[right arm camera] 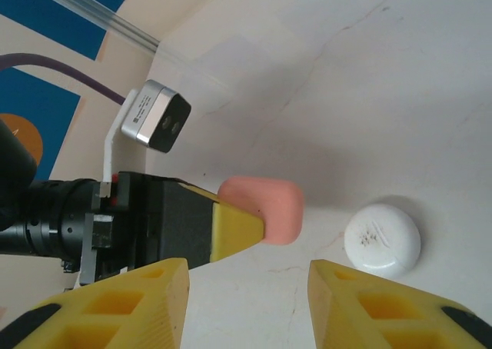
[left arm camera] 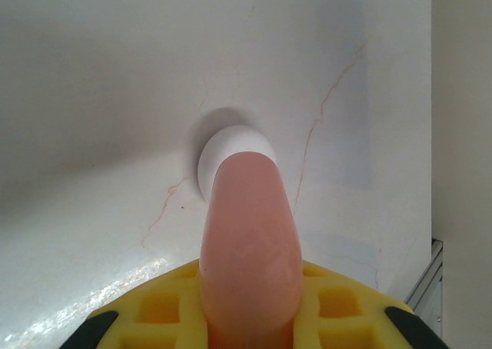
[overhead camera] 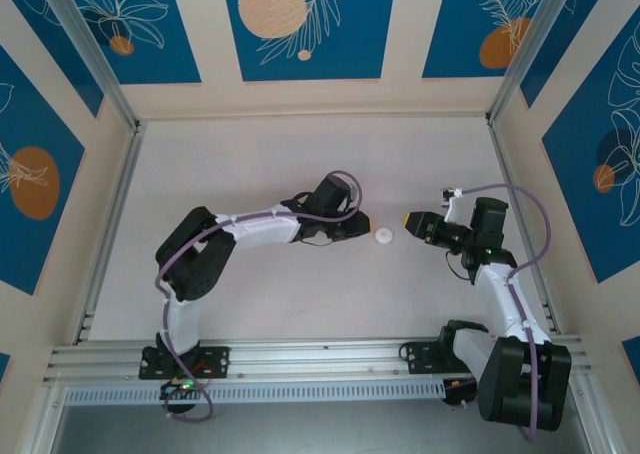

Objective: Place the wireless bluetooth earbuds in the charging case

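The charging case point(right arm camera: 270, 204) is hanging broad side up, just above the clear table point(right arm camera: 286, 267) next to the white disc. My left gripper should go on going down until the case rests flat before it lets go.
My left gripper point(overhead camera: 358, 229) is shut on the salmon-pink object point(left arm camera: 250, 241), with its smooth, rounded end sticking out past the yellow fingers. From the right wrist view the salmon-pink object point(right arm camera: 265, 207) hangs just above the table, gripped by the left yellow fingers point(right arm camera: 234, 230). My right gripper point(right arm camera: 246, 295) faces it from the right and is open, with nothing between its fingers. In the top view the right gripper point(overhead camera: 410, 219) sits a short gap from the left one. The earbuds are out of view.
A white round disc point(overhead camera: 384, 236) lies on the table between the two grippers, just beyond the salmon-pink object's tip point(left arm camera: 223, 145) and near my right finger point(right arm camera: 382, 239). Patterned walls and metal rails point(overhead camera: 130, 124) enclose the white table.
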You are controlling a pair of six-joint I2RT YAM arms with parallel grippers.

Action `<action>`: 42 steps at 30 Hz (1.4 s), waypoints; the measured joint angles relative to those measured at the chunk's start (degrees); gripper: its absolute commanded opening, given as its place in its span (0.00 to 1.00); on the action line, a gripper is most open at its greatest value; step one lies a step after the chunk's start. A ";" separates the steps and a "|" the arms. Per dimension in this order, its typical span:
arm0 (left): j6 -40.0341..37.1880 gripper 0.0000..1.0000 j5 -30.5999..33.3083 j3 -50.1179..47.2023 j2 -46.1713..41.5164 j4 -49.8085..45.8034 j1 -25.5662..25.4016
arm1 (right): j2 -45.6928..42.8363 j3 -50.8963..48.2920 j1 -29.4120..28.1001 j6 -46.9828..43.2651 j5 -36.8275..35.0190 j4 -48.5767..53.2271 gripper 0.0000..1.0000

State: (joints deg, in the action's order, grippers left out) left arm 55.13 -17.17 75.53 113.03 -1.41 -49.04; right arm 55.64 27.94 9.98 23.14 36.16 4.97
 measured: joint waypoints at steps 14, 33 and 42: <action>3.15 0.01 -1.44 2.75 4.04 -2.86 0.00 | -3.85 -1.88 1.92 -0.13 0.02 0.70 0.45; 3.39 0.20 -1.38 2.99 5.38 -6.78 0.13 | -3.87 -1.88 2.10 -0.13 0.04 1.09 0.45; 1.57 0.38 -0.13 2.99 4.68 -10.10 0.72 | -4.33 -1.88 2.10 -0.13 0.13 2.27 0.45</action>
State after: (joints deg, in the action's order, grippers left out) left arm 56.71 -17.30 78.52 117.71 -11.51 -48.31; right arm 51.31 26.06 12.08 23.00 36.29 7.25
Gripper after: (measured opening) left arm 0.357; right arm 0.451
